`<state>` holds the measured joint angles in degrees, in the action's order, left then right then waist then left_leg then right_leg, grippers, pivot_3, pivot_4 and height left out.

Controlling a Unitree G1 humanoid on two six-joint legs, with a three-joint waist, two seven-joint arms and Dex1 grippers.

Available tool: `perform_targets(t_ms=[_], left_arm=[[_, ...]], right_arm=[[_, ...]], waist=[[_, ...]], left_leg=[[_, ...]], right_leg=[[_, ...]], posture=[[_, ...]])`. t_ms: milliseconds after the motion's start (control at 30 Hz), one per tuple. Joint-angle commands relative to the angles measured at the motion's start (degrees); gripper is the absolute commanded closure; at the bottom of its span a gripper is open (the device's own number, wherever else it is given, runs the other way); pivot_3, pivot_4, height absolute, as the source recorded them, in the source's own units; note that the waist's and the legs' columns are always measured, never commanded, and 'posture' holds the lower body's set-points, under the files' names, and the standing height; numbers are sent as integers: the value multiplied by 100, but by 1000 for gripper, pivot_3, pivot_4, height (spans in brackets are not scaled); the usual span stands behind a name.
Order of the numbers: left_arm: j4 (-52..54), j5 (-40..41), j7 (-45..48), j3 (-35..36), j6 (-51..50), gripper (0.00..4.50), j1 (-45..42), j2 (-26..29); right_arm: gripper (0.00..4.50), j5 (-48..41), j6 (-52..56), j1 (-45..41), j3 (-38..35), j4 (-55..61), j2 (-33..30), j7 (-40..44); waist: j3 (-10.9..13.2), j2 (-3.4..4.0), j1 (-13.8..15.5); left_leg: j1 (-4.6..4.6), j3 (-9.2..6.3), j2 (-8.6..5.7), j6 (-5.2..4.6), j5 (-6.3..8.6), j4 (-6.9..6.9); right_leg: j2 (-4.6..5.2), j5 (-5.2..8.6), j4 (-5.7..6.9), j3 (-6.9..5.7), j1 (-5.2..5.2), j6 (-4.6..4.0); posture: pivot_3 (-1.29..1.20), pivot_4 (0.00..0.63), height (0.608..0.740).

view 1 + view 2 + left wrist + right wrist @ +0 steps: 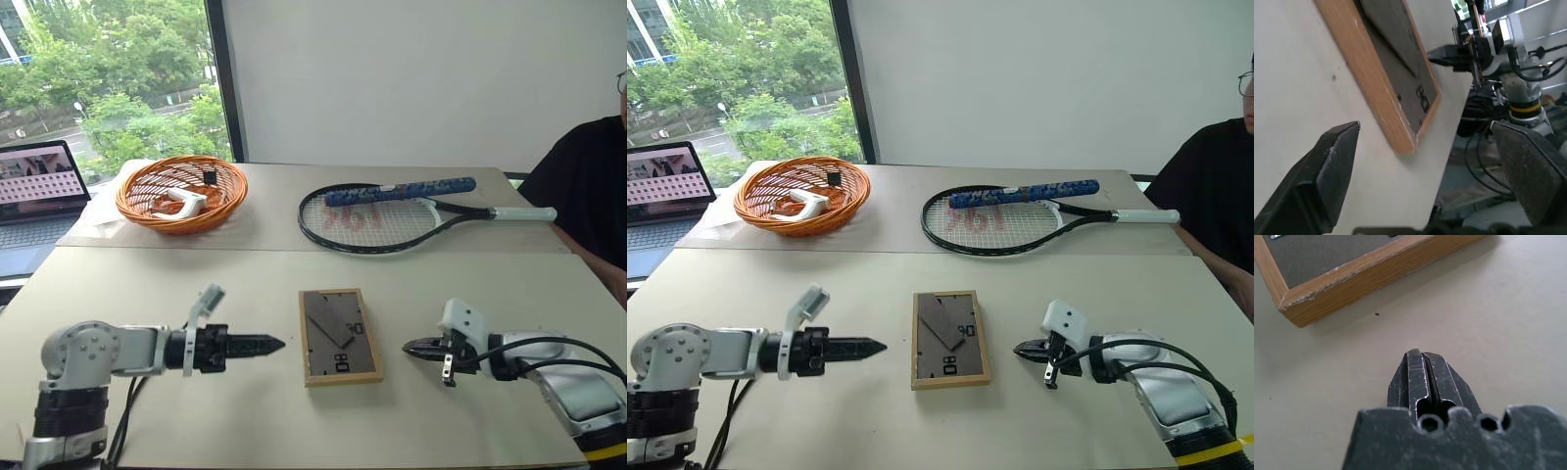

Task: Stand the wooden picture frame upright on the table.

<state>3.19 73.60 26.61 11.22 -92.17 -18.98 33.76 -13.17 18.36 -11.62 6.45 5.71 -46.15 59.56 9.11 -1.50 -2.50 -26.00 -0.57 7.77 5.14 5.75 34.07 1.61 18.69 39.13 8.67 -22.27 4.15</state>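
Note:
The frame is face down with its stand flap (331, 318) flat, so the left gripper should raise it by a long edge (306, 348) before the right gripper takes over.
The wooden picture frame (340, 336) lies flat on the table (245, 284), face down, its dark grey back and stand flap upward. My left gripper (269, 345) hovers just left of the frame, pointing at its left edge without touching it. In the left wrist view its fingers (1327, 166) stand wide open with the frame's corner (1400, 132) beyond them. My right gripper (416, 347) is a short way right of the frame, pointing toward it, apart from it. In the right wrist view its fingertips (1421, 357) are pressed together with nothing between them, and the frame's corner (1352, 279) lies ahead.
A tennis racket (392, 215) lies behind the frame past the table's seam. An orange basket (181, 191) holding a white object stands at the back left, with a laptop (34, 186) at the far left. A person in black (588, 186) sits at the right edge.

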Motion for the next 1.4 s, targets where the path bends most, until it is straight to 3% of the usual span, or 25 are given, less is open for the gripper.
perform_targets(t_ms=[33,133,333,567,700,867,933,1100,1233,1300,1400], left_arm=[[-326,258,-1211,-476,-33,35,-90,-521],[-700,281,-1898,-287,-33,35,-339,-1146],[-989,515,-2662,-145,-33,35,-584,-1808],[-1038,1115,-3105,149,-32,35,-527,-1857],[-1094,1370,-3211,301,12,894,-527,-1558],[-1314,1713,-3251,304,169,2870,-684,-1278],[-1353,1905,-3263,269,283,3298,-747,-1250],[-1382,2492,-3194,246,563,3336,-824,-1054],[-1217,2984,-2816,47,514,3336,-843,-561],[-975,2943,-2508,-43,470,3336,-887,-347],[-673,2666,-2125,-163,614,3336,-959,-237]], right_arm=[[4500,293,-469,-201,319,-281,150,131],[4500,314,-537,-325,512,-247,355,236],[4500,355,-293,-423,882,118,885,142],[4500,570,-170,-468,1029,167,1124,-23],[4500,579,-120,-457,981,172,1091,-48],[4500,605,-140,-457,943,119,1022,-71],[4500,592,-111,-476,893,133,979,-79],[4500,226,207,-412,310,335,741,-137],[4500,-910,1406,-549,-788,760,717,-382],[3880,-1994,2567,-965,-1449,999,875,-680],[2964,-2791,3481,-1366,-1568,1339,870,-768]], waist=[[-6,-8,21],[-21,-13,80],[-78,-22,160],[-101,-23,170],[-101,-23,139],[-101,-24,145],[-99,-26,155],[-93,-30,169],[-88,-30,190],[-80,-28,159],[-77,-28,169]], left_leg=[[2,-1,0,1,-1,0],[55,-1,-9,6,-1,4],[60,-2,-22,12,-5,0],[58,-2,-24,17,-7,-14],[58,-2,-23,19,-8,-21],[50,-3,-24,21,-8,-34],[51,-3,-23,22,-8,-31],[44,-3,-24,25,-8,-30],[7,-3,-24,25,-10,-30],[-3,-3,-25,25,-9,-33],[-15,-4,-25,25,-9,-35]], right_leg=[[-1,-1,0,-1,2,0],[7,0,-11,-1,26,3],[16,-2,-11,3,31,5],[18,-2,-12,3,24,4],[17,0,-12,3,18,1],[16,3,-12,3,14,-5],[17,3,-13,2,9,-5],[18,3,-13,2,4,-5],[18,-12,-13,2,-4,-30],[18,-15,-13,2,-13,-36],[18,-16,-13,1,-24,-39]], posture=[[0,150,696],[0,150,696],[0,150,696],[0,150,696],[0,150,696],[0,150,696],[0,150,696],[0,150,696],[0,150,696],[0,150,696],[0,150,696]])
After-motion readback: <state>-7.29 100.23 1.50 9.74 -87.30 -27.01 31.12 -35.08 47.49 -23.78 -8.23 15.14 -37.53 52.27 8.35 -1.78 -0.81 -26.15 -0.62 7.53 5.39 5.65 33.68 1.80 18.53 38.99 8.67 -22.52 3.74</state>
